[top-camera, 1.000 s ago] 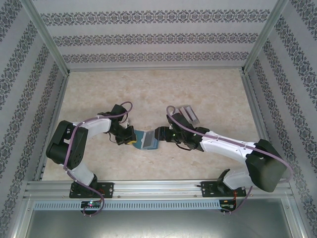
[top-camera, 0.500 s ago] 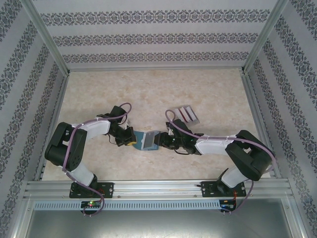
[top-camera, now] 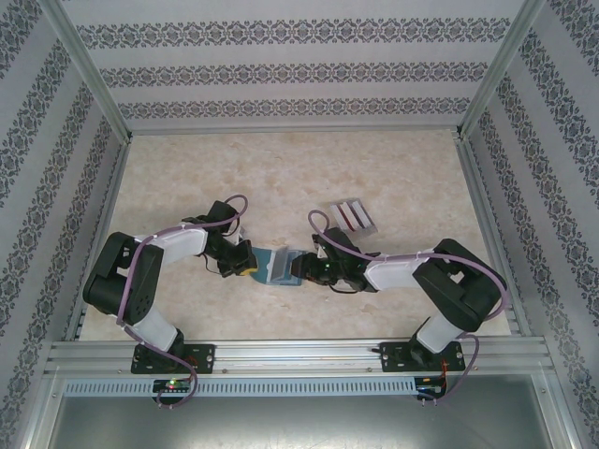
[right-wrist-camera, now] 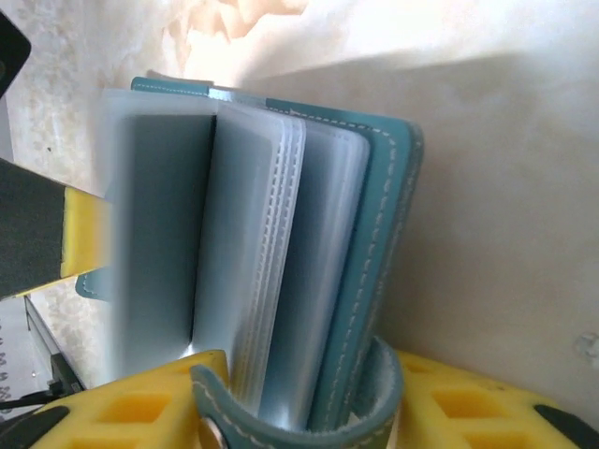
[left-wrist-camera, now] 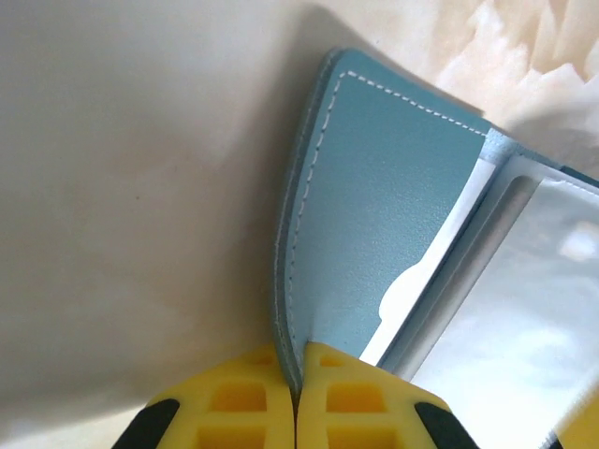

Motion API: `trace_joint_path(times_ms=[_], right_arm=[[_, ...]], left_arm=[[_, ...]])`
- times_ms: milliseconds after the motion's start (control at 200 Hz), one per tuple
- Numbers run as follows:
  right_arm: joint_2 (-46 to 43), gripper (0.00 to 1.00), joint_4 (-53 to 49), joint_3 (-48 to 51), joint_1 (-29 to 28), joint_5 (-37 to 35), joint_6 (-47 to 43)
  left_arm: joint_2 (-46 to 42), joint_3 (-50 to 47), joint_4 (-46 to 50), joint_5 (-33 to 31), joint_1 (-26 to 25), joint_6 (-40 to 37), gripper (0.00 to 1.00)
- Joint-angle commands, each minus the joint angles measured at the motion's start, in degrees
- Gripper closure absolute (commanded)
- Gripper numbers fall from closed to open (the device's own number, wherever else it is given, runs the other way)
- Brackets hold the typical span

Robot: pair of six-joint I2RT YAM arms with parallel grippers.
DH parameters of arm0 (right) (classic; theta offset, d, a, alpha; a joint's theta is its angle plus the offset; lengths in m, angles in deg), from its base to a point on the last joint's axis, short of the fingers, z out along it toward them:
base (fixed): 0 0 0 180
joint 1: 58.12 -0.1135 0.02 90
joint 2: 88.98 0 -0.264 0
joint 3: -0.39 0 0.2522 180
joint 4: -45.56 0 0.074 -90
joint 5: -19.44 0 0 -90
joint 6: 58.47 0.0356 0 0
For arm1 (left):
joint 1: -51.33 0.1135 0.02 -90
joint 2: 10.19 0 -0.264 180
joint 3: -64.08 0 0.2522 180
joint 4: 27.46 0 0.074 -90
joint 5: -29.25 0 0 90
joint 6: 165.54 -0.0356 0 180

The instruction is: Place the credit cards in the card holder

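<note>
My left gripper is pinching only the cover's stitched rim (left-wrist-camera: pixel 293 267), and the clear sleeves stand outside. I should open it wide and put its fingers around cover and sleeves (left-wrist-camera: pixel 449 253) together.
The teal-blue card holder (top-camera: pixel 279 266) stands open on the table between both grippers, its clear sleeves fanned out. My left gripper (top-camera: pixel 247 264) is shut on the edge of its left cover (left-wrist-camera: pixel 384 215), yellow fingertips (left-wrist-camera: pixel 351 393) pinched together on the stitched rim, left gripper (left-wrist-camera: pixel 298 363). My right gripper (top-camera: pixel 301 269) holds the other half. In the right wrist view the right cover (right-wrist-camera: pixel 379 206), some sleeves and the looped snap tab (right-wrist-camera: pixel 281 435) sit between its yellow fingers, right gripper (right-wrist-camera: pixel 299 379). Two dark red strips, seemingly credit cards (top-camera: pixel 354 214), stand in a grey block behind.
The grey slotted block (top-camera: pixel 367 224) lies just behind the right arm's wrist. Aluminium posts and patterned walls enclose the marbled table (top-camera: pixel 281 168) on three sides, with open surface behind the holder. The rail (top-camera: pixel 299 354) with both arm bases runs along the near edge.
The right arm has folded in, its elbow swinging left and its wrist dropping lower at the holder, so the grey block shows in full. The left arm has hardly moved.
</note>
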Motion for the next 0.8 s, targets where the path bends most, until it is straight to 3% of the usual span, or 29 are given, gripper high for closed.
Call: trace_joint_path(times_ms=[0,230,335,480,600,794], right_arm=[[2.09,0.47,0.02,-2.39,0.35,1.16,-1.47],[3.86,0.41,-3.68,-5.18,0.22,1.14,-2.54],[4.38,0.39,-4.32,-6.1,0.11,1.44,-3.0],[3.92,0.38,-6.52,-7.67,-0.03,1.81,-4.26],[2.19,0.4,-7.06,-8.01,-0.02,2.1,-4.54],[-0.38,0.43,-8.21,-8.71,0.37,3.46,-6.34]], left_arm=[[0.15,-1.57,-0.65,0.27,-0.23,1.12,0.98],[1.04,-1.64,-2.61,2.15,-0.21,1.92,0.95],[1.3,-1.9,-3.67,3.41,-0.12,2.3,0.89],[0.45,-1.66,-3.97,3.65,0.12,2.82,0.68],[-1.3,-1.73,-4.66,3.67,1.81,3.12,0.36],[-1.48,0.06,-3.72,3.82,3.15,1.49,0.18]])
